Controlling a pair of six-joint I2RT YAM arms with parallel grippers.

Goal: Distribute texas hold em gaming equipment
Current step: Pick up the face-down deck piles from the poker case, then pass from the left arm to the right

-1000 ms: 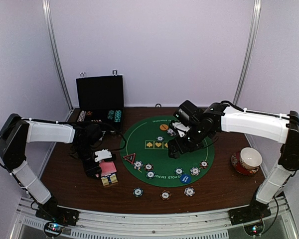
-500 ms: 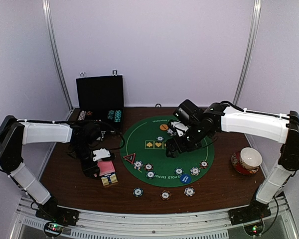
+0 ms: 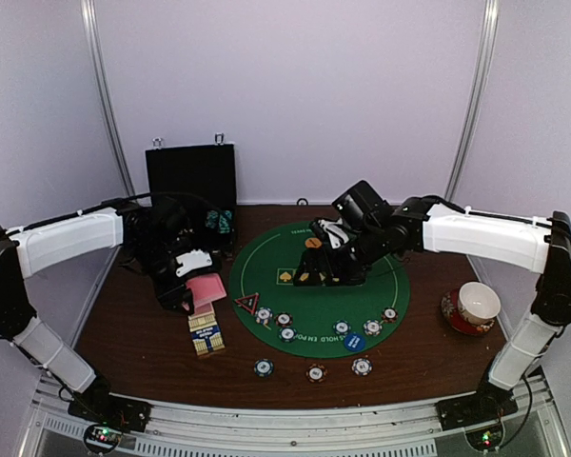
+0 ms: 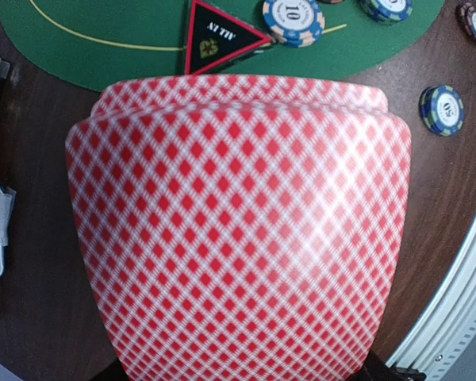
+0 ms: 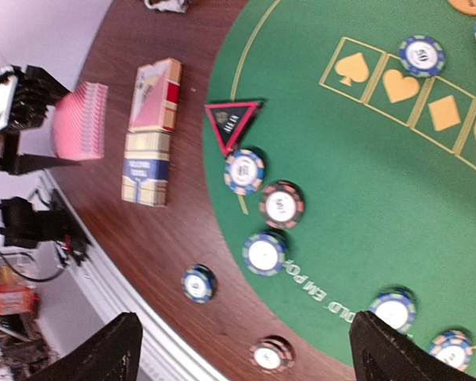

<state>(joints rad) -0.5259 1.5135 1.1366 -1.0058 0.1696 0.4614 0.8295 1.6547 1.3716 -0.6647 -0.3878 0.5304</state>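
Observation:
The playing cards make an uneven step [image 4: 239, 97] at the stack's loose end, past my left gripper's fingers, so my right gripper needs to move over and close on that end [image 3: 218, 285].
My left gripper [image 3: 185, 288] is shut on a stack of pink-backed playing cards [image 3: 207, 288] and holds it above the wooden table, left of the green mat. The cards [image 4: 238, 230] fill the left wrist view and hide the fingers. My right gripper [image 3: 325, 273] is open and empty, hovering over the mat's left half; its fingers [image 5: 115, 349] stand wide apart. Several striped chips [image 3: 287, 334] lie along the mat's near edge with a blue button [image 3: 354, 341]. Three chips [image 3: 315, 373] lie off the mat. An orange button [image 3: 312, 243] lies at the far side.
A card box [image 3: 206, 333] lies on the table [image 3: 124, 333] below the held cards. A black triangular token [image 3: 247, 303] sits at the mat's [image 3: 400, 286] left edge. The open black case [image 3: 191, 186] stands at the back left. A cup on a saucer [image 3: 476, 307] stands at the right.
My left gripper has lifted the cards off the card box and moved them slightly back. My right gripper has swung left and back over the mat.

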